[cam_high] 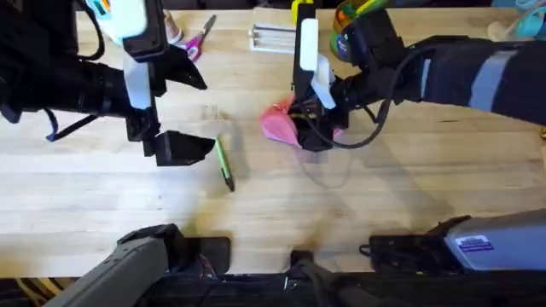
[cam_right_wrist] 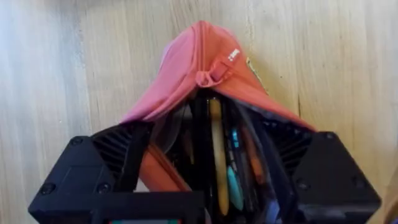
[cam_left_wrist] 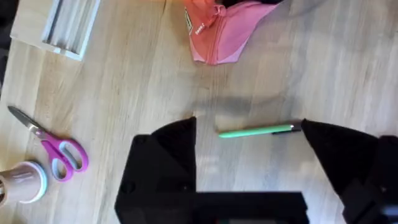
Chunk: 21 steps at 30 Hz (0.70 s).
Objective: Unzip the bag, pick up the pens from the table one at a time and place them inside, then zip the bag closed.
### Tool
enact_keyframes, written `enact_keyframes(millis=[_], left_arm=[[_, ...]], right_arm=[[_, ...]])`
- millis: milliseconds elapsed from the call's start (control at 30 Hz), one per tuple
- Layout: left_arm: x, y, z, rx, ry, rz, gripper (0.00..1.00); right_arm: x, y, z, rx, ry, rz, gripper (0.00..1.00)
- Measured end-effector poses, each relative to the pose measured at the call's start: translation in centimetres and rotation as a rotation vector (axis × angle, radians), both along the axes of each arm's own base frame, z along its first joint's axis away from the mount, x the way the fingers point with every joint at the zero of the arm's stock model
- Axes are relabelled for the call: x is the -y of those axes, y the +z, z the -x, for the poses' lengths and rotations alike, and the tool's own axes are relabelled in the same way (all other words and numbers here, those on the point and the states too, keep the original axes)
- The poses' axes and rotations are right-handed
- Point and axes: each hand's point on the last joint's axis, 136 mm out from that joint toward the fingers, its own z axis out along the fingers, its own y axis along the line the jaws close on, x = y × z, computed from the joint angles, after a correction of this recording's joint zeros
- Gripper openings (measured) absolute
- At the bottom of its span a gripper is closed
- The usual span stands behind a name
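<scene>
The green pen should slip fully inside the opening of the open bag when the robot lowers the pen, as the zip pull sits at the pink bag's end.
The pink bag lies right of the table's middle, its end bunched upward. My right gripper is spread wide in the bag's open mouth. In the right wrist view the bag gapes between my black fingers, and several pens sit inside it. One green pen with a dark tip lies on the table left of the bag. My left gripper hovers open just left of the pen. From the left wrist the pen lies crosswise between my spread fingers.
Pink-handled scissors and a small roll lie at the back left. A clear oblong box sits at the back centre. A brown and green tub of toy food with a blue label stands behind the right arm. Bare wood stretches along the front.
</scene>
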Motion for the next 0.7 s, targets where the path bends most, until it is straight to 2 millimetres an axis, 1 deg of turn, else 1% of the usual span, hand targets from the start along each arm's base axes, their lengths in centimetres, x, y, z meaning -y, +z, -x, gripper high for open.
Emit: enact_keyframes(millis=[233,300,367,433,500,600,700], left_arm=[[0.0,0.0,-0.1,-0.012,0.021,0.005,0.993],[-0.2,0.1,-0.7,-0.035,0.084,0.022,0.993],[-0.7,0.2,-1.6,-0.078,0.201,0.042,0.993],[-1.5,0.1,-2.8,-0.142,0.367,0.067,0.993],[-2.5,0.0,-3.6,-0.238,0.575,0.11,0.993],[-3.2,-0.4,-3.7,-0.392,0.825,0.185,0.994],[-3.5,-0.6,-3.6,-0.488,0.97,0.24,0.994]], right_arm=[[0.0,0.1,-0.1,0.004,0.001,-0.004,0.993],[-0.1,0.5,-0.1,0.014,0.001,-0.008,0.993],[-0.1,1.4,-0.2,0.038,0.001,-0.019,0.993],[-0.2,3.1,-0.5,0.092,0.001,-0.043,0.993],[-0.4,5.5,-1.0,0.17,0.002,-0.079,0.993],[-0.4,8.9,-1.3,0.27,0.002,-0.136,0.993],[0.1,11.3,-1.2,0.332,-0.005,-0.167,0.993]])
